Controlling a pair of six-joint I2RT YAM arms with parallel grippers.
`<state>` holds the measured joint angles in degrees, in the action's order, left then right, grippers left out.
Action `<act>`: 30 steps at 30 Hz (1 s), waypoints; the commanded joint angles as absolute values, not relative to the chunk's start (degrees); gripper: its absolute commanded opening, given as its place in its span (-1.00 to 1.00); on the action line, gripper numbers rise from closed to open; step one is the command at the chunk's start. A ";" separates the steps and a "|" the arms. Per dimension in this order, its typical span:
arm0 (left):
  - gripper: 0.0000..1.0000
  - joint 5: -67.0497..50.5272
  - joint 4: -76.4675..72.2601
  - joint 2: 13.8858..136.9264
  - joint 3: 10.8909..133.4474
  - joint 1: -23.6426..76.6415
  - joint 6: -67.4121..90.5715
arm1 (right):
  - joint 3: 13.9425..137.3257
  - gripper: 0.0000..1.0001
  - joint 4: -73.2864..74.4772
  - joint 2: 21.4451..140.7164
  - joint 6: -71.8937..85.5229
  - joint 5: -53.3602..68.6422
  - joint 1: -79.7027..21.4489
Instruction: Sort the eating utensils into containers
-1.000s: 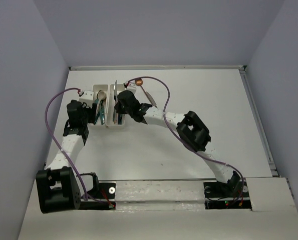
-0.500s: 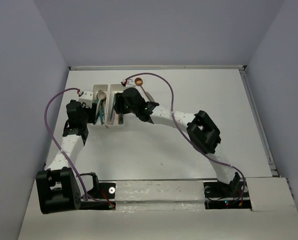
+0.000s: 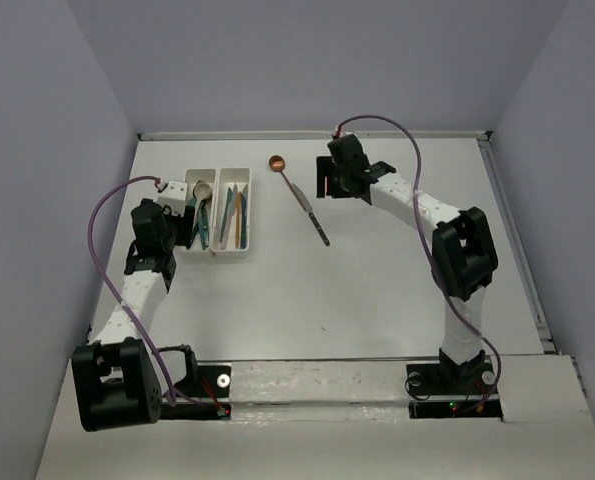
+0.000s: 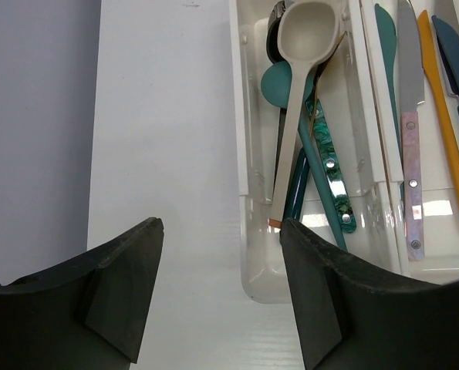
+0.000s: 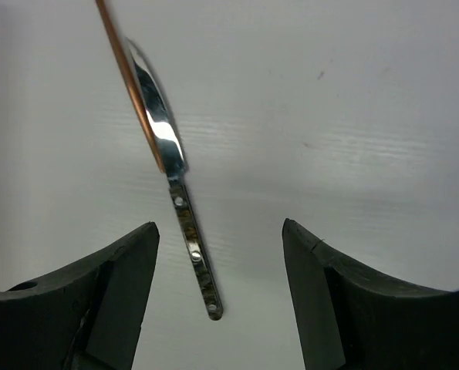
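The knife's dark handle is clear of the copper spoon's tip (image 5: 162, 169), so the robot's right gripper should go on moving down toward the knife's handle (image 3: 320, 231) until its fingers close across the handle.
Two white containers stand side by side at the back left. The left tray (image 3: 202, 173) (image 4: 248, 231) holds a beige spoon (image 4: 306, 38) and teal spoons (image 4: 322, 162). The right tray (image 3: 234, 252) (image 4: 437, 262) holds a pink-handled knife (image 4: 410, 177), an orange knife (image 4: 445, 131) and teal knives. A copper spoon (image 3: 277, 162) (image 5: 129, 77) and a silver knife with a dark handle (image 3: 317, 225) (image 5: 192, 247) lie together on the table. My left gripper (image 3: 180, 232) (image 4: 217, 231) is open at the left tray's near corner. My right gripper (image 3: 324, 185) (image 5: 220, 231) is open and empty above the knife's handle.
Low walls edge the white table at the back (image 3: 307, 134) and on the right (image 3: 512, 230). Purple cables (image 3: 107, 205) loop off both arms. The arm bases sit on a rail (image 3: 317, 385) at the near edge.
My right gripper opened over the right tray, left its utensil there, and swung right and back to the loose spoon and knife. The left arm has stayed put.
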<state>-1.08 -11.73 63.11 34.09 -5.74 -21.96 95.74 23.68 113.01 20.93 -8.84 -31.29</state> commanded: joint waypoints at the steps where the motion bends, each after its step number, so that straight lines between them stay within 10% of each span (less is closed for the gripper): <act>1: 0.50 -2.11 -13.54 61.70 33.13 -5.89 -21.97 | 96.58 0.42 31.64 117.59 16.97 -7.12 -33.31; 23: 0.51 -2.90 -13.89 61.70 32.70 -5.89 -22.32 | 106.96 0.22 39.29 133.68 15.47 -11.16 -35.42; 30: 0.52 -2.99 -13.89 62.05 32.70 -5.98 -22.32 | 106.26 -0.94 39.20 133.33 17.93 -13.44 -35.42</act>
